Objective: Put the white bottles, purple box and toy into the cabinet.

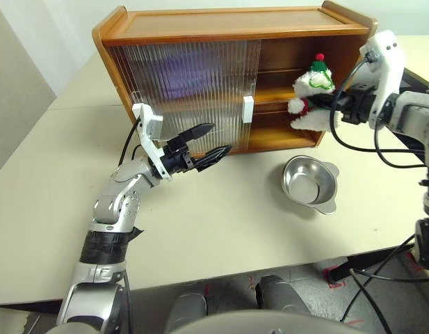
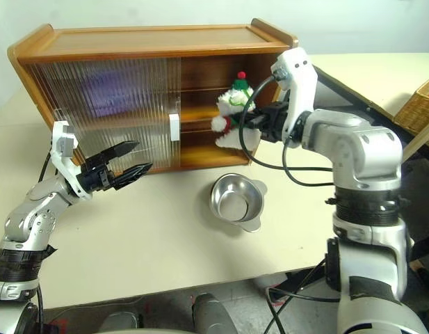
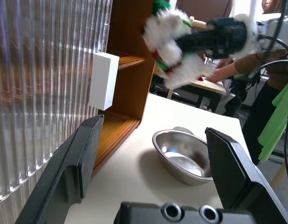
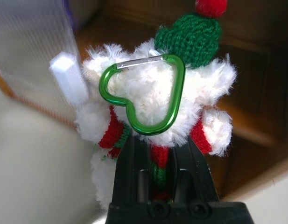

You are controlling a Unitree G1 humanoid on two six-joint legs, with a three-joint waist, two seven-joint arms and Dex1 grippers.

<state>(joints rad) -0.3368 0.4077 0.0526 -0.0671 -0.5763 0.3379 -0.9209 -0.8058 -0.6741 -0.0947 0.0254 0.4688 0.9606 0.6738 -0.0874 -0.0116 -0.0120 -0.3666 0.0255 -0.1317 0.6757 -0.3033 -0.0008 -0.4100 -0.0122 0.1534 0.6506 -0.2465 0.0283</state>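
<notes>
The robot's right gripper has the toy [image 1: 313,84] upright in front of the cabinet's open half, so it should keep carrying it in until it sits on the free right part of the upper shelf [image 1: 274,90], then let go.
My right gripper [image 1: 324,104] is shut on the toy [image 1: 310,94], a fluffy white plush with a green hat, a red pompom and a green heart clip [image 4: 148,95]. It hangs in the air in front of the open right half of the cabinet [image 1: 221,31], level with the shelves. A blurred purple shape [image 1: 183,76], perhaps the purple box, shows behind the ribbed sliding door [image 1: 186,94]. My left gripper [image 1: 207,142] stands open and empty just in front of that door, below its white handle [image 1: 247,109]. The white bottles are hidden.
A round steel bowl [image 1: 309,182] sits on the cream table [image 1: 221,223] in front of the cabinet's open side. A wicker basket [image 2: 419,104] stands at the far right. A person stands beyond the table in the left wrist view.
</notes>
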